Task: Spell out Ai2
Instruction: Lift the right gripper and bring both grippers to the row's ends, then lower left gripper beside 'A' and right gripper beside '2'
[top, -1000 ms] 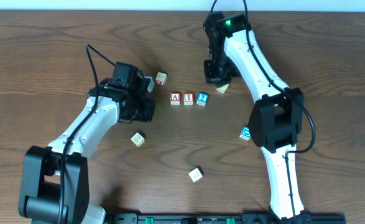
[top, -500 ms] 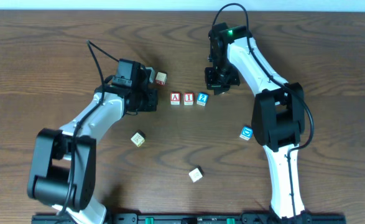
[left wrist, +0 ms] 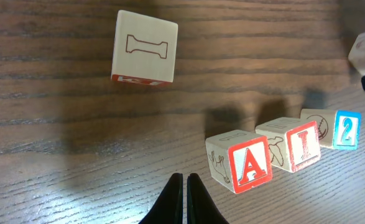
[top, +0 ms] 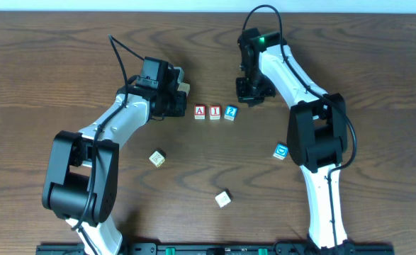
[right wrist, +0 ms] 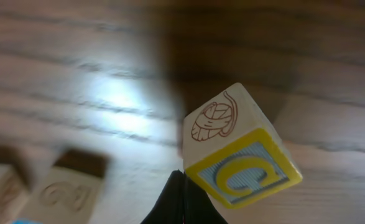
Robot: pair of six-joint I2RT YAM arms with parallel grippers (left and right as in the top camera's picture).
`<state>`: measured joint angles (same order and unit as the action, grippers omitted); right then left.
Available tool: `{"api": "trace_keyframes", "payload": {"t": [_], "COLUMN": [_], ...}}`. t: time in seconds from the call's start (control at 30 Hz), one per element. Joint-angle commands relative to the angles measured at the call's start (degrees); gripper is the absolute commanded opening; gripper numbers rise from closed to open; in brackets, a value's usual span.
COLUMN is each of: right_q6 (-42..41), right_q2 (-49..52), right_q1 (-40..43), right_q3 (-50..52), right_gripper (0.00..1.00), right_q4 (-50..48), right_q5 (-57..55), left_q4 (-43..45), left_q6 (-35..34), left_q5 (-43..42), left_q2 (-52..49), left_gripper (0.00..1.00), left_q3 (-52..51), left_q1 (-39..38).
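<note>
Gaps (top: pixel 222 112) separate the A, I and slanted 2 blocks, so the robot's right gripper should leave the G block and push the 2 block (top: pixel 231 112) toward the robot's left gripper.
Three blocks stand in a row mid-table: a red A (top: pixel 200 111), a red I (top: pixel 215 112) and a blue 2 (top: pixel 230 112). They also show in the left wrist view as A (left wrist: pixel 244 165), I (left wrist: pixel 297 144) and 2 (left wrist: pixel 344 129). My left gripper (top: pixel 178 106) (left wrist: pixel 186 182) is shut and empty, just left of the A block. My right gripper (top: pixel 254 95) (right wrist: pixel 181 177) is shut and empty, with its tips touching the side of a yellow-and-blue G block (right wrist: pixel 241 165), up and right of the 2.
A block with a bone drawing (top: pixel 184 88) (left wrist: pixel 143 48) lies just beyond the left gripper. Loose blocks lie at lower left (top: pixel 157 158), lower middle (top: pixel 223 199) and right, the last one blue (top: pixel 281 151). The 2 block's blurred back shows in the right wrist view (right wrist: pixel 64 190).
My left gripper has moved up and right, closer to the bone block and the A. My right gripper has shifted slightly over the G block. The row has not moved.
</note>
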<state>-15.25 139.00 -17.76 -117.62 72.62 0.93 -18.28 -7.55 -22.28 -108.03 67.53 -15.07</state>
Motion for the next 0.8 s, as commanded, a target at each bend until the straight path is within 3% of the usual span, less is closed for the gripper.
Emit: {"api": "trace_keyframes", "payload": {"t": [0.0, 0.17, 0.37, 0.57, 0.77], "right_q6": [-1.97, -2.78, -2.69, 1.92, 9.18], "right_q2": [-1.4, -1.4, -1.4, -1.75, -12.72], "right_q1": [1.53, 1.86, 0.0, 1.31, 6.84], "right_q3": [0.24, 0.24, 0.24, 0.24, 0.24], "right_gripper": [0.01, 0.01, 0.01, 0.01, 0.02], "right_q4": [-0.98, -2.54, 2.25, 6.54, 9.09], "right_q5": [-4.11, -3.61, 1.46, 9.33, 13.97], "left_q4": [-0.74, -0.85, -0.98, -2.1, -2.67], "left_q6": [-0.35, -0.17, -0.22, -0.92, -1.36], "left_q5": [0.2, 0.83, 1.7, 1.64, -0.31], "left_q2": [-1.05, -1.05, -1.07, -1.07, -1.07], "left_gripper": [0.06, 0.05, 0.05, 0.06, 0.06], "left_q3": [1.01, 1.01, 1.01, 1.01, 1.01], "left_q1": [-0.2, -1.14, -1.27, -1.27, -1.25]}}
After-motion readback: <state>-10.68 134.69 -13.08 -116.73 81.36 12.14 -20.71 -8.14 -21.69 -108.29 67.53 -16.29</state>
